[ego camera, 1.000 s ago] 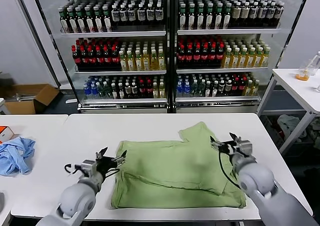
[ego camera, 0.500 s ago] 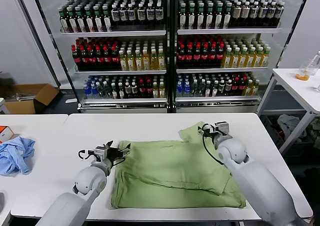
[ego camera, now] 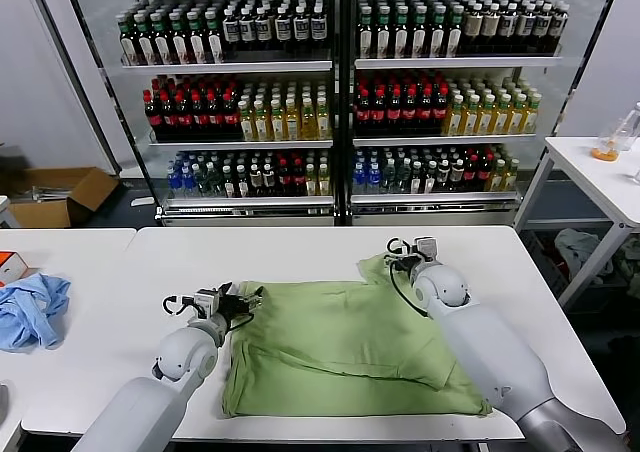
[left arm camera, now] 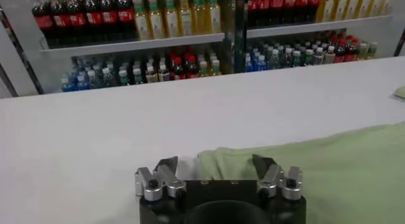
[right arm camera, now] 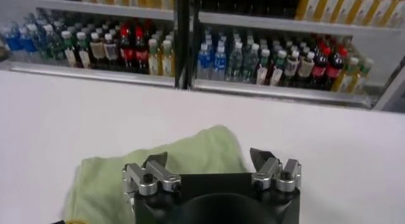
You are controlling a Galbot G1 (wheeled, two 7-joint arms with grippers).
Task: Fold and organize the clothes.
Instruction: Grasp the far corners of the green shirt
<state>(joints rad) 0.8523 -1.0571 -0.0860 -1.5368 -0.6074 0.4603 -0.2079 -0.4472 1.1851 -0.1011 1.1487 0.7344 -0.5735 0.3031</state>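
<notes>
I should take hold of the sleeve's end (right arm camera: 217, 140) with my right gripper and fold it nearer together with my left gripper's corner, because the sleeve sticks out past the shirt's far edge (ego camera: 365, 277).
The clothes are one sage-green shirt (ego camera: 350, 347) lying flat and partly folded on the white table (ego camera: 300, 247), with a sleeve (ego camera: 385, 269) sticking out at its far right. My left gripper (ego camera: 240, 297) is low at the shirt's far left corner, open, and that corner (left arm camera: 218, 161) lies between its fingers (left arm camera: 168, 165). My right gripper (ego camera: 400, 256) is open over the sleeve's far end. In the right wrist view the sleeve (right arm camera: 107, 174) reaches in between the right gripper's (right arm camera: 207, 157) spread fingers. No collar, buttons or print show.
A crumpled light blue cloth (ego camera: 30, 310) and an orange item (ego camera: 8, 265) lie on the left table. A glass-fronted drinks cooler (ego camera: 340, 102) stands behind the table. A second white table (ego camera: 600, 172) is at the right, and a cardboard box (ego camera: 60, 194) sits on the floor.
Both arms have reached away from the body: the left gripper to the shirt's far left corner, the right gripper forward and leftward onto the sleeve. The shirt has not moved.
</notes>
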